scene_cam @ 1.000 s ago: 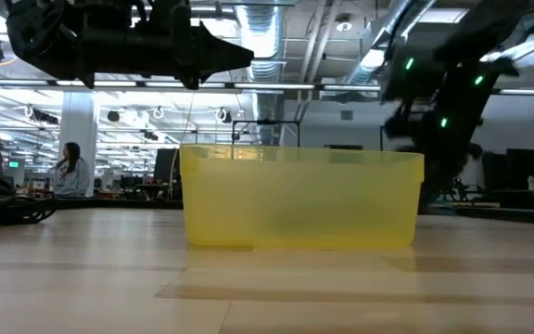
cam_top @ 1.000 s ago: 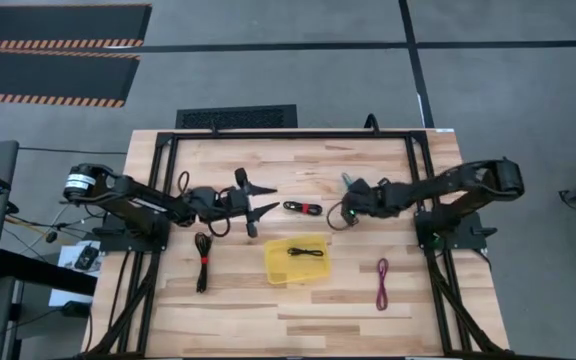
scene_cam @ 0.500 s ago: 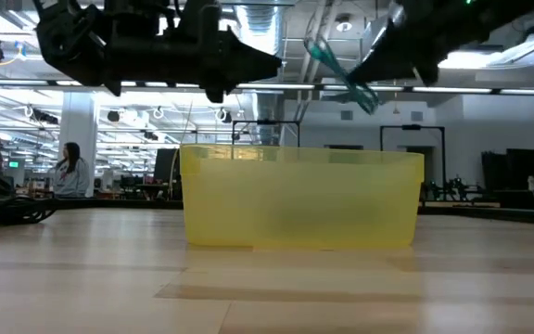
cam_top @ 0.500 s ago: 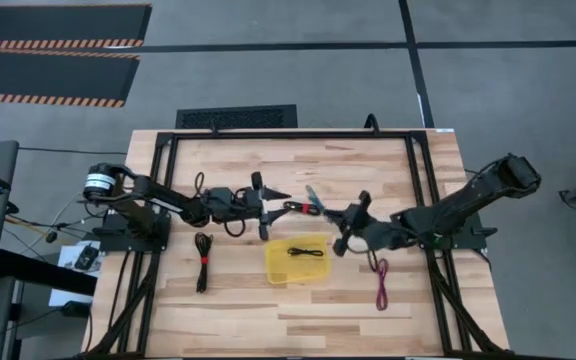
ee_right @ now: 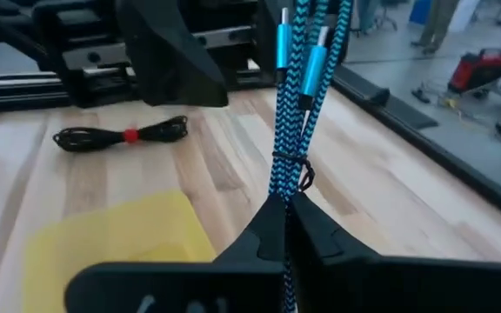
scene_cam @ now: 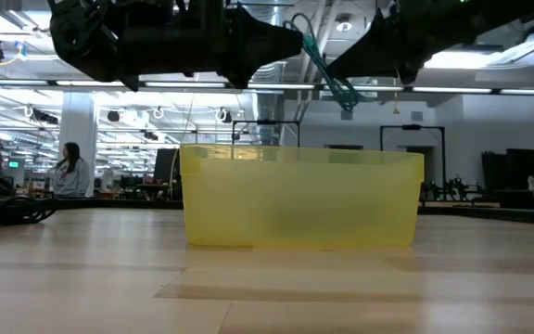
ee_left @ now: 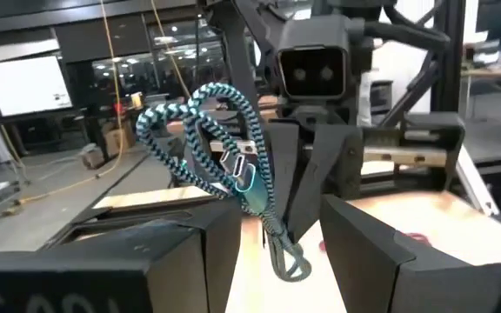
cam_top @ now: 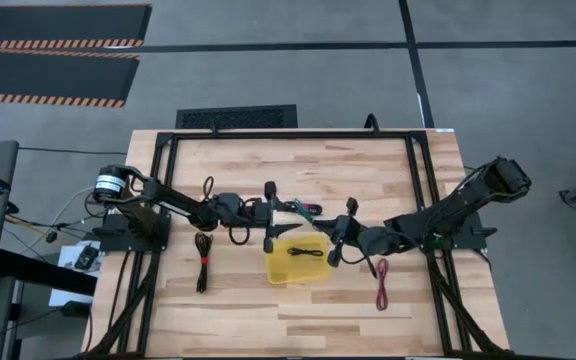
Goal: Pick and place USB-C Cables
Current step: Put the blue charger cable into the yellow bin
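The teal bundle (ee_left: 252, 187) is slanting past my open left gripper. My right gripper should turn the bundle upright so that my left gripper can take it by the thin tie (ee_right: 292, 159).
My right gripper (ee_right: 283, 217) is shut on a teal braided USB-C cable bundle (ee_left: 207, 148), held in the air above the far edge of the yellow tray (cam_top: 283, 268). My left gripper (cam_top: 286, 215) faces it from the table's left, open. In the left wrist view the bundle's lower end shows between the open fingers (ee_left: 190, 261). A black cable (cam_top: 306, 252) lies in the tray. Another black cable with a red band (ee_right: 129, 135) rests on the table beyond the tray. A third black bundle (cam_top: 203, 262) and a magenta one (cam_top: 381, 283) lie on the wood. My right gripper pinches the teal bundle between its two shut fingers at one end, just below the thin tie around it (ee_right: 287, 178). The fingers come nearly level from the table's right. The bundle sticks out past the fingertips, tilted upward, its connectors (ee_right: 290, 39) at the free end, clear of table and tray.
The yellow tray's wall (scene_cam: 304, 199) stands below both grippers in the low view. The two arms meet over the table's middle. Black frame rails (cam_top: 288, 135) run along the table's far edge and sides. People sit in the room beyond the table (scene_cam: 68, 167).
My right gripper has swung from the far right part of the table toward the middle and the left gripper. It has risen and tipped from pointing down to nearly level, carrying the teal bundle. My left gripper has gone toward the table's right, staying open.
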Robot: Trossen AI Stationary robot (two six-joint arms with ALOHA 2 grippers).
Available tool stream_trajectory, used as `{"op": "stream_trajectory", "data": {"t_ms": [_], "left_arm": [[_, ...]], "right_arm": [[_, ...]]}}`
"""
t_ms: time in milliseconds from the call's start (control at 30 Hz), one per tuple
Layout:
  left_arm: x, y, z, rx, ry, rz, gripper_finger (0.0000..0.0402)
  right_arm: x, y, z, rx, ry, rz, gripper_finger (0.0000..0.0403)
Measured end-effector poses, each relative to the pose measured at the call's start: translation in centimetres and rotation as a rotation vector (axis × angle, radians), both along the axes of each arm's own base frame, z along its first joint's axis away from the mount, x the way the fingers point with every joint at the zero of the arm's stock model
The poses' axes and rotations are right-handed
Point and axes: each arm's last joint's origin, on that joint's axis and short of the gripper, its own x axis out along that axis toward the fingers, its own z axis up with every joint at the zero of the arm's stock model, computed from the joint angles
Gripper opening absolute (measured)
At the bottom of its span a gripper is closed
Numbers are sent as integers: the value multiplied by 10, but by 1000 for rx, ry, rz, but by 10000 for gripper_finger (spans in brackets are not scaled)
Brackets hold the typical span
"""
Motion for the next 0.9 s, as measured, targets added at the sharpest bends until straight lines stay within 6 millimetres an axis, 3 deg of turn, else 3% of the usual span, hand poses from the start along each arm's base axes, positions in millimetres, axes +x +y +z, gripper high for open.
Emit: {"op": "stream_trajectory", "data": {"t_ms": [333,700,900], "left_arm": [[3,-1,1,-6,25,-48,146],[3,-5,3,-43,7,-163,60],[3,-4,3,-48,10,-163,80]], "right_arm": [[-2,18,7,-98,-38,93,14],[1,12,8,-85,-56,96,14],[3,8,9,-80,-62,91,15]]}}
